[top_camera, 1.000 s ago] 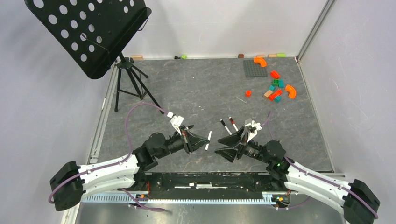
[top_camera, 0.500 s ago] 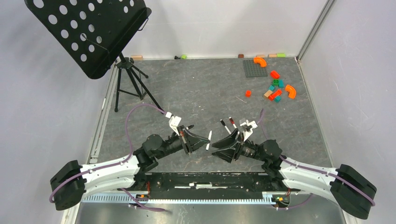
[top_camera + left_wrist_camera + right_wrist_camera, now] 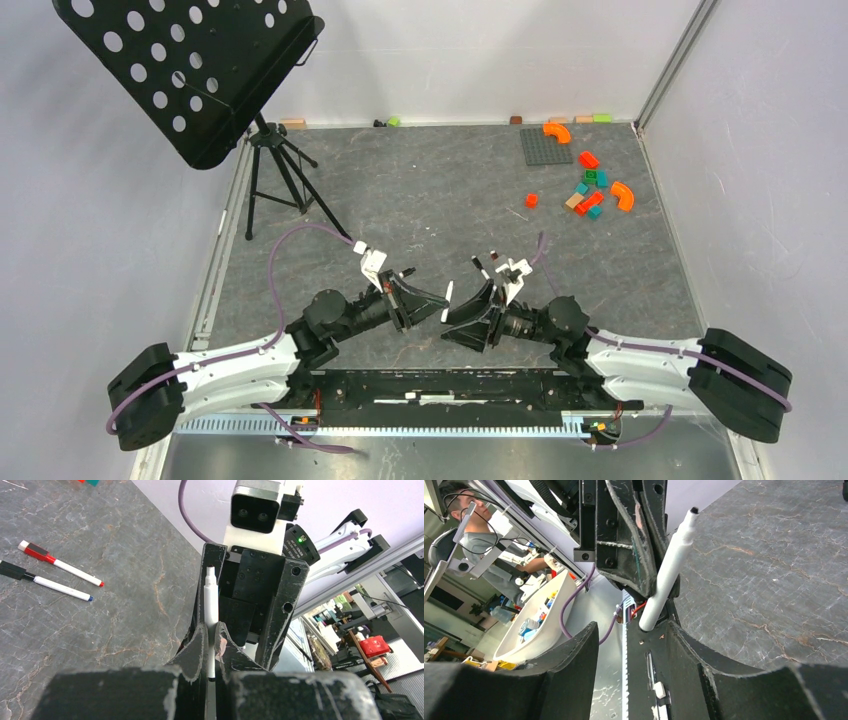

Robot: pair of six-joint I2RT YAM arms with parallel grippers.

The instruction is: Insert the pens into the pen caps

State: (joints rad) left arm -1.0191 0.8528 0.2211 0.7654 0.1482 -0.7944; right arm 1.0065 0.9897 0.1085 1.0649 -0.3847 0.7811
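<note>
My right gripper should hold the pen (image 3: 445,316) while my left gripper grips it at a new slant, because the pen stands crosswise (image 3: 448,299) in my left gripper's fingers.
My left gripper (image 3: 440,303) is shut on a thin white pen (image 3: 447,300), which stands up out of the closed jaws in the left wrist view (image 3: 211,605), nib end uppermost. My right gripper (image 3: 458,315) is open and empty, facing the left one at close range. In the right wrist view the held pen (image 3: 670,567) stands just beyond the wide-open jaws (image 3: 634,635). A pen with a red end (image 3: 60,564) and one with a black end (image 3: 45,581) lie side by side on the table, half hidden by the right wrist in the top view (image 3: 482,266). A loose black cap shows on the table, just behind the left gripper in the top view.
A black music stand (image 3: 190,70) on a tripod (image 3: 280,185) stands at the back left. Coloured toy blocks (image 3: 590,190) and a grey baseplate (image 3: 545,147) lie at the back right. Walls close in the grey table (image 3: 400,190) on three sides.
My right arm has swung left and closed in on the left gripper, its jaws staying open. The left gripper has barely moved and still holds the white pen.
</note>
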